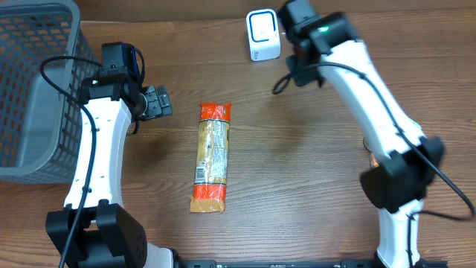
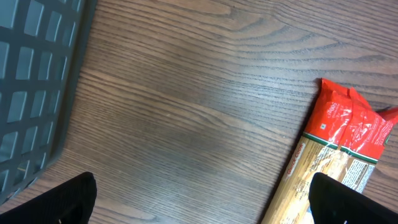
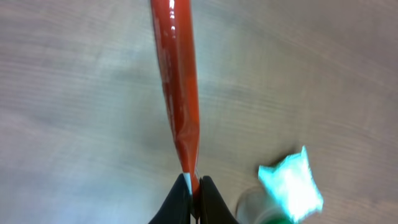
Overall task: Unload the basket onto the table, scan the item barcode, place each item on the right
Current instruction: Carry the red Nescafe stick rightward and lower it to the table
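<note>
My right gripper is moving the red strip (image 3: 180,93) toward the clear wood (image 1: 321,164) beside the pasta packet. It should keep going there and let go of the red strip low down.
The item, a long pasta packet (image 1: 212,156) with red-orange ends and a white label, lies flat mid-table. Its red end (image 2: 348,121) also shows in the left wrist view. My left gripper (image 1: 158,102) stands open just left of the packet's far end. In the left wrist view this gripper (image 2: 205,205) has one fingertip (image 2: 345,202) over the packet and bare wood between the fingers. My right gripper (image 3: 194,186) is shut on a thin glossy red strip (image 3: 177,74) seen edge-on. In the overhead view the right arm's wrist (image 1: 320,33) hides that gripper beside the white and blue scanner (image 1: 263,35).
A grey mesh basket (image 1: 30,89) fills the far left, and its wall (image 2: 31,81) is close to my left gripper. A blurred cyan-lit thing (image 3: 291,183) sits right of the right fingers. The right arm spans the table's right side.
</note>
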You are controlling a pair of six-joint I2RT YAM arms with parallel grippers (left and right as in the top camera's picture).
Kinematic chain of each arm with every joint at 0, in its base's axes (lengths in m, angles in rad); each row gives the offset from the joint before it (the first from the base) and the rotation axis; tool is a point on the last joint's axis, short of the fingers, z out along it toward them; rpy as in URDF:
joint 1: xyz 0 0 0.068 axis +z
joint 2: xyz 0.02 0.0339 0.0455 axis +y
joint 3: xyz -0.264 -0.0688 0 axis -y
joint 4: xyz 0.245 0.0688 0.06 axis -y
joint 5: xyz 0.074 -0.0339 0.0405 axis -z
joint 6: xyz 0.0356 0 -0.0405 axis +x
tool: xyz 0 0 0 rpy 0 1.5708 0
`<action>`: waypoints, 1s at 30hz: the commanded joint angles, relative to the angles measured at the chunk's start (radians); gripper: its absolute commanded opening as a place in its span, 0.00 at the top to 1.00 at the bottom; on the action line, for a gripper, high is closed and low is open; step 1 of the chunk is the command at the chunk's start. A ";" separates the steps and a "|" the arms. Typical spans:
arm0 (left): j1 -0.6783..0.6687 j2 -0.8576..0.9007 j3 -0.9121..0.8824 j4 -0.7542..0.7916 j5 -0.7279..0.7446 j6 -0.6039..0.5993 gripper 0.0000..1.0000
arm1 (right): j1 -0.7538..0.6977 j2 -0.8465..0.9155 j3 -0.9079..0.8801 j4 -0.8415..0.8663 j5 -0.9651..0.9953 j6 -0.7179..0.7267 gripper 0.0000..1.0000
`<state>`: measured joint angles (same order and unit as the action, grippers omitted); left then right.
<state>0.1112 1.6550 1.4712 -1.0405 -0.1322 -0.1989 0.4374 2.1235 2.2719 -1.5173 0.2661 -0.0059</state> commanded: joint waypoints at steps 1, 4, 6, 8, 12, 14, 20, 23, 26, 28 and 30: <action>-0.007 0.001 -0.006 0.001 -0.005 0.009 0.00 | -0.033 -0.034 0.011 -0.073 -0.171 0.011 0.96; -0.007 0.001 -0.006 0.001 -0.005 0.009 0.00 | -0.053 -0.040 0.011 -0.123 -0.237 0.010 0.96; -0.007 0.001 -0.006 0.001 -0.006 0.009 0.00 | -0.058 -0.040 0.005 -0.149 -0.272 0.011 0.96; -0.007 0.001 -0.006 0.001 -0.005 0.009 0.00 | -0.057 -0.040 -0.005 -0.177 -0.294 0.011 0.96; -0.007 0.001 -0.006 0.001 -0.005 0.009 0.00 | -0.045 -0.066 -0.095 -0.177 -0.320 0.059 0.96; -0.007 0.001 -0.006 0.001 -0.005 0.009 0.00 | -0.042 -0.082 -0.157 -0.177 -0.320 0.090 0.96; -0.007 0.001 -0.006 0.001 -0.005 0.009 0.00 | -0.036 -0.172 -0.460 -0.079 -0.320 0.111 0.96; -0.007 0.001 -0.006 0.001 -0.005 0.009 0.00 | -0.034 -0.247 -0.619 0.005 -0.310 0.143 0.96; -0.007 0.001 -0.006 0.001 -0.005 0.009 0.00 | -0.034 -0.338 -0.769 0.100 -0.279 0.183 0.96; -0.007 0.001 -0.006 0.001 -0.005 0.009 0.00 | -0.034 -0.398 -0.855 0.162 -0.280 0.191 0.96; -0.007 0.001 -0.006 0.001 -0.006 0.009 0.00 | -0.034 -0.444 -0.917 0.199 -0.283 0.197 0.96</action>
<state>0.1112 1.6550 1.4712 -1.0405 -0.1322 -0.1989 0.4000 1.7664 1.4155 -1.3426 -0.0257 0.1566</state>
